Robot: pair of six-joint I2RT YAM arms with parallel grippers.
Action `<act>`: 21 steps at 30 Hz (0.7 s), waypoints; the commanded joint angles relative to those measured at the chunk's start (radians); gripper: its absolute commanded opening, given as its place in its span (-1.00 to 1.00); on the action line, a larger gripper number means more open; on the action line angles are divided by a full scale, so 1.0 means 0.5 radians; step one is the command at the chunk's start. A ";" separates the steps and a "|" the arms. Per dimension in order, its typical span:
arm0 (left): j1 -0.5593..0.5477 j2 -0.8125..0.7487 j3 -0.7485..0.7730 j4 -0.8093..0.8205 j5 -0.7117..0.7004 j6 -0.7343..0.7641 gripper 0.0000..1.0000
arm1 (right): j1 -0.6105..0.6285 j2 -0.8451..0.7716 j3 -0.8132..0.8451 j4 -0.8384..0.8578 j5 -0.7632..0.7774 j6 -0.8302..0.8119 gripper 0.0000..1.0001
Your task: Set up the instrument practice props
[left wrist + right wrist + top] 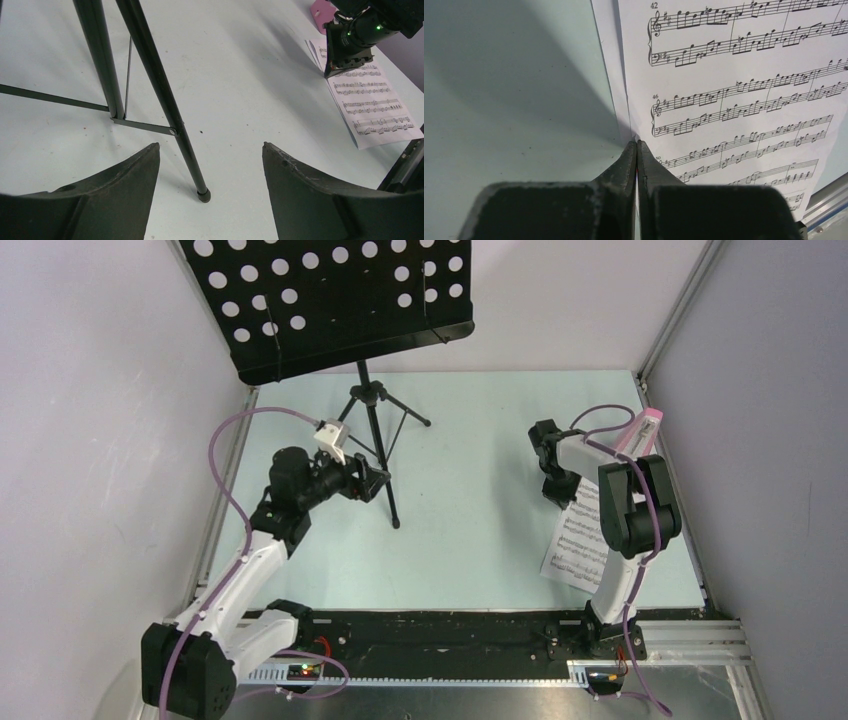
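Note:
I should keep moving my left gripper toward the free part of the page edge nearer the bar (556, 537) and close it there, while my right gripper pinches the lifted page edge (566, 510).
The black tripod music stand (372, 430) stands at the back left, its hole-punched desk (330, 300) high above the table. My left gripper (375, 483) is open beside the stand's near leg (160, 95); the leg's foot (203, 195) sits below the open fingers without touching them. The white sheet-music pages (580, 540) lie at the right. My right gripper (637, 142) is shut on the pages' left edge (734, 75), which is lifted slightly there. The pink metronome (640, 432) stands behind the right arm; its corner shows in the left wrist view (320, 9).
Grey walls enclose the pale table (470, 470) on the left, back and right. A black rail with a metal frame (450, 635) runs along the near edge. The stand's other legs (405, 412) spread to the left and right.

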 commanded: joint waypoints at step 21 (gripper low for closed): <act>-0.262 0.113 0.071 0.001 -0.012 0.025 0.57 | 0.026 -0.424 -0.075 0.410 -0.744 -0.097 -1.00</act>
